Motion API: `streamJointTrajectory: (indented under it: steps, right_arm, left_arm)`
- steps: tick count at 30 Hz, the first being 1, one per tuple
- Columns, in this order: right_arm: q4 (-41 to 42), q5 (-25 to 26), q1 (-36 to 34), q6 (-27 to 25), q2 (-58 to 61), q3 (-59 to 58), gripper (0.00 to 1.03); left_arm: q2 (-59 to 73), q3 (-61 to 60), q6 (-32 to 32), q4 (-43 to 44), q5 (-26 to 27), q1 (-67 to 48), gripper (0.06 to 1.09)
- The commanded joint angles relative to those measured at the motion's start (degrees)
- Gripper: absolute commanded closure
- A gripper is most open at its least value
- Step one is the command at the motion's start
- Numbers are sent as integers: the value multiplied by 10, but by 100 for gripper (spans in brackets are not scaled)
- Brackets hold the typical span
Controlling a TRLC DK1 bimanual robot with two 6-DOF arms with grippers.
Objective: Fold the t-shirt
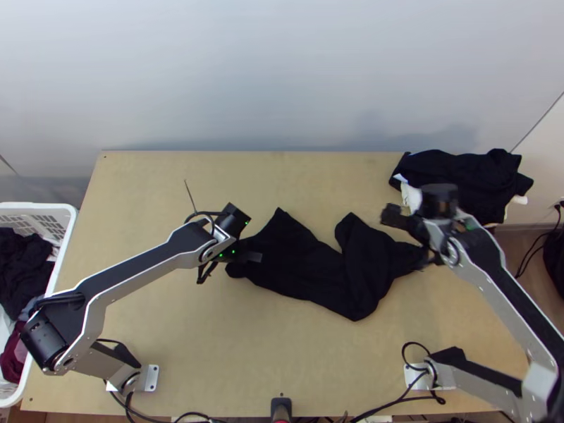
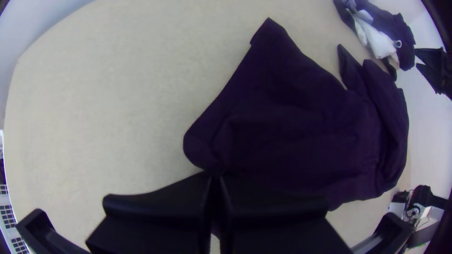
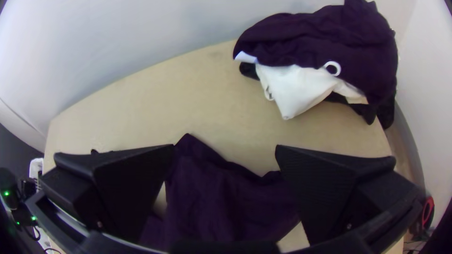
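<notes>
The black t-shirt's loose [image 1: 299,264] folds [image 1: 358,262] are limp and doubled over, so I expect the cloth to fall open into a wide sheet when I raise it with both grippers.
The black t-shirt [image 1: 303,261] lies bunched and partly folded across the middle of the table. At its left end, in the top view, my left gripper [image 1: 248,256] sits low over the cloth. In the left wrist view my left gripper [image 2: 215,176] is shut on an edge of the t-shirt [image 2: 287,117]. My right gripper [image 1: 405,236] is above the shirt's right end. Seen from its own wrist, the right gripper [image 3: 225,148] stands open, its fingers wide apart, with the t-shirt [image 3: 221,202] below and between them.
A pile of dark clothes [image 1: 458,176] with a white piece lies at the table's back right corner. A white basket [image 1: 67,233] holding dark and red clothes stands at the left. Bare wood [image 1: 162,183] shows at the back left and along the front.
</notes>
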Motion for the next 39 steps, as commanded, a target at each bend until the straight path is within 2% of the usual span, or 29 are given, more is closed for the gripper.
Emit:
streamJointTrajectory:
  steps: [1,4,19,21,25,26,28,30,34,39]
  right_arm:
    - [12,-14,53,22,110,30,4]
    - [12,-21,56,21,158,45,7]
    - [12,-21,57,20,268,50,8]
    - [11,-21,59,15,274,54,21]
    - [12,-12,66,6,261,59,68]
    - [12,-9,66,1,256,57,76]
    - [12,-8,65,-2,239,51,84]
    - [12,1,64,-14,220,51,100]
    - [11,34,63,-27,179,53,100]
    - [2,42,34,-30,126,101,100]
  left_arm:
    - [-14,-6,2,-4,-3,11,105]
    - [-16,-7,2,-7,-3,17,105]
    - [-20,-9,-3,-7,-3,30,105]
    - [-20,-9,-2,-7,-3,30,105]
    - [-24,-9,-2,-12,-3,34,105]
    - [-25,-11,-2,-14,-3,36,105]
    - [-28,-13,-2,-14,-3,39,105]
    - [-30,-13,-2,-15,-3,41,105]
    - [-35,-9,-3,-16,-3,52,105]
    - [-48,32,-10,-33,-3,108,105]
